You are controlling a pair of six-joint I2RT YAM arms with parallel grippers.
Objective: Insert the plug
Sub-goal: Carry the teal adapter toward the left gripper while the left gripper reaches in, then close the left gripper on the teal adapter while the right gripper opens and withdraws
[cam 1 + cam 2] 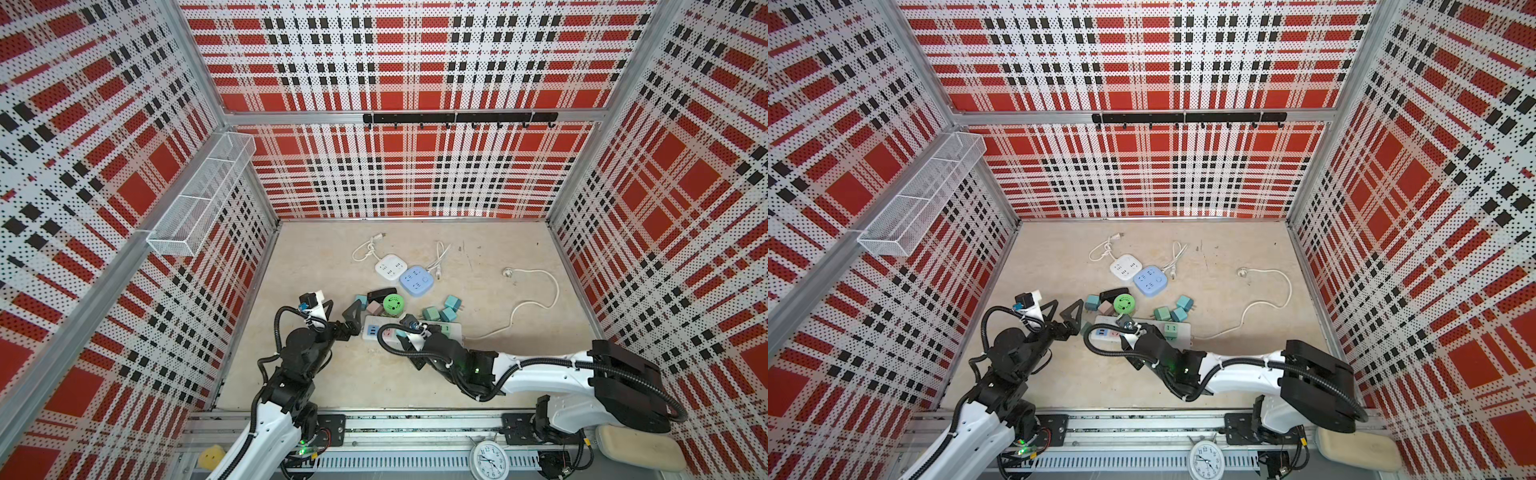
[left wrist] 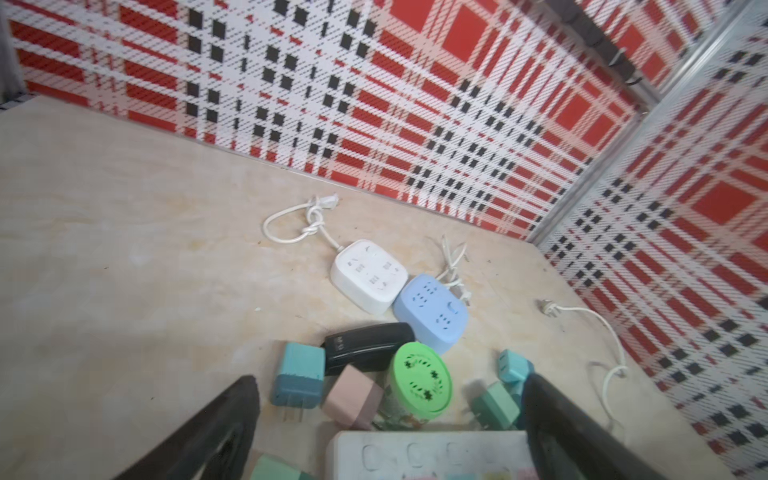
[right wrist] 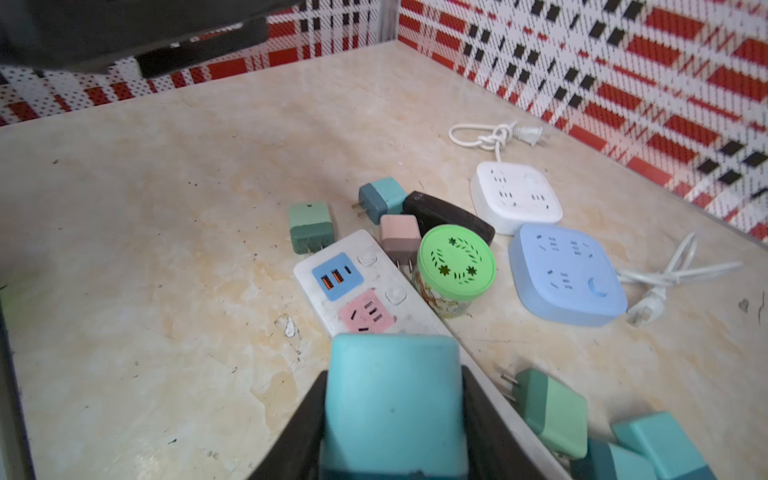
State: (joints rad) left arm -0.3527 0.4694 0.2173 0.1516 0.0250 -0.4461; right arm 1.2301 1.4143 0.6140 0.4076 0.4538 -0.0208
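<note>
The teal plug's loose end [image 3: 395,376] sticks out past my right gripper's fingers. My left gripper keeps moving, open, toward that end [image 3: 395,352] and closes around it.
A long white power strip [image 3: 409,309] with blue USB, pink and further coloured socket panels lies on the beige floor, seen in both top views [image 1: 374,324] [image 1: 1106,322]. My right gripper [image 3: 392,374] is shut on a teal cube plug [image 3: 392,415], held just over the strip beside the pink socket; its prongs are hidden. My left gripper [image 1: 341,309] [image 2: 392,382] stands open at the strip's left end [image 2: 415,453], with nothing between its fingers.
Loose plugs lie around the strip: teal-blue [image 3: 380,195], green [image 3: 309,226], pink [image 3: 401,235], more at the right [image 1: 446,307]. A green-lidded tin [image 3: 455,259], black adapter [image 3: 449,218], white [image 3: 515,195] and blue [image 3: 565,272] square sockets lie behind. The strip's cord [image 1: 540,299] loops right.
</note>
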